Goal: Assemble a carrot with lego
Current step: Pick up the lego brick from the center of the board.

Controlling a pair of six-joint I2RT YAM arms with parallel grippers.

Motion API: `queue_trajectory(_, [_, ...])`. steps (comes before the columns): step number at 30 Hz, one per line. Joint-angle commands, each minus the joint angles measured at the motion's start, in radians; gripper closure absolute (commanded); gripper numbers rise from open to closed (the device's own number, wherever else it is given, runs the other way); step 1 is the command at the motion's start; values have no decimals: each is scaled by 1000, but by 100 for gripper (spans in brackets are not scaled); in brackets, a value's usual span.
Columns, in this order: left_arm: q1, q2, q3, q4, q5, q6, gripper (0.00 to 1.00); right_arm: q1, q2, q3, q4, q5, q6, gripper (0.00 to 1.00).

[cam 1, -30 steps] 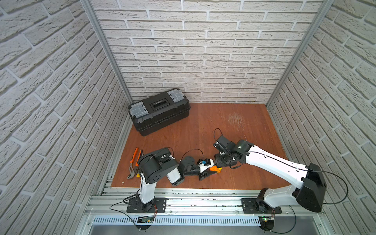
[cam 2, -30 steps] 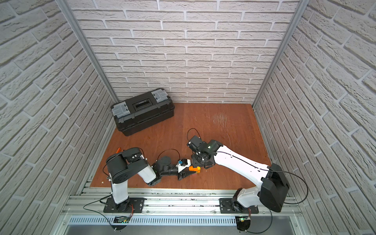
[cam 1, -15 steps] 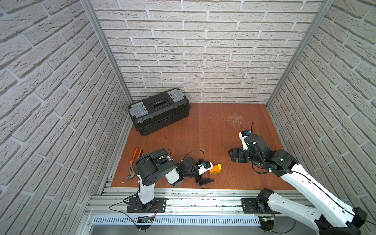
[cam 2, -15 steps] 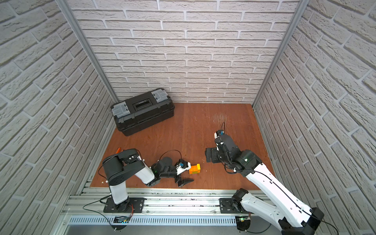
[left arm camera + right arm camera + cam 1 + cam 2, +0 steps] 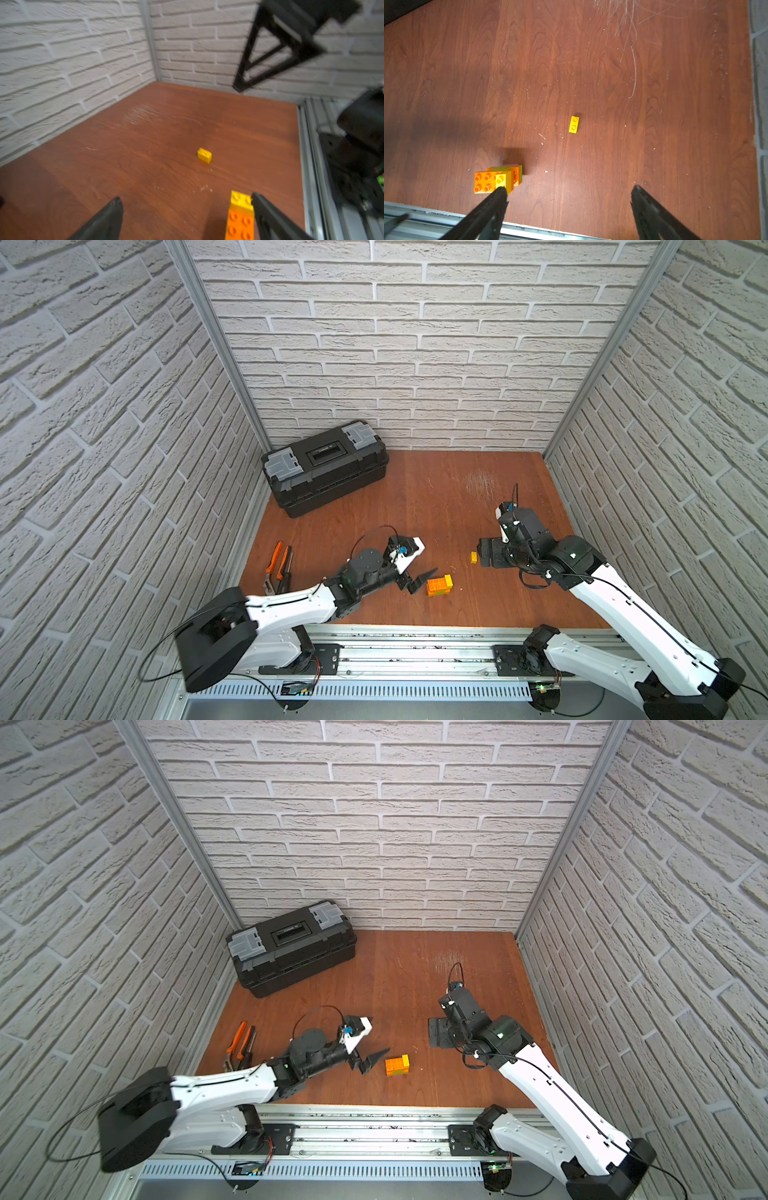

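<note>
My right gripper should move back and my left gripper should pick up the loose yellow brick (image 5: 473, 557), because the carrot's open orange studs (image 5: 436, 585) are toward my left gripper.
The carrot (image 5: 439, 585) is a short stack of orange bricks with a yellow brick on top and green and pink layers below, standing on the wooden table near the front edge. It also shows in a top view as the carrot (image 5: 397, 1065). My left gripper (image 5: 424, 581) is open just to its left. In the left wrist view the carrot (image 5: 241, 216) stands right beside one finger, with nothing closed on it. One loose yellow lego brick (image 5: 473, 557) lies to the right of the stack. My right gripper (image 5: 569, 187) hangs open above the table, near the yellow brick (image 5: 574, 124).
A black toolbox (image 5: 326, 466) stands at the back left corner. Orange-handled pliers (image 5: 277, 566) lie by the left wall. Brick walls close off three sides. An aluminium rail (image 5: 415, 651) runs along the front edge.
Both grippers were together at the carrot. The left gripper has opened and let it go. The right arm has pulled away to the right and now hovers by the loose yellow brick.
</note>
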Motion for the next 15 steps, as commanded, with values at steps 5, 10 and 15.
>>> queue_trajectory(5, [173, 86, 573, -924, -128, -303, 2, -70, -57, 85, -154, 154, 111, 9])
queue_trajectory(10, [146, 349, 904, -1171, -56, -504, 19, -90, -81, 190, -293, 319, 118, 7])
queue_trajectory(15, [16, 593, 1159, -1291, -68, -653, 24, -114, -191, 277, -347, 377, 140, 17])
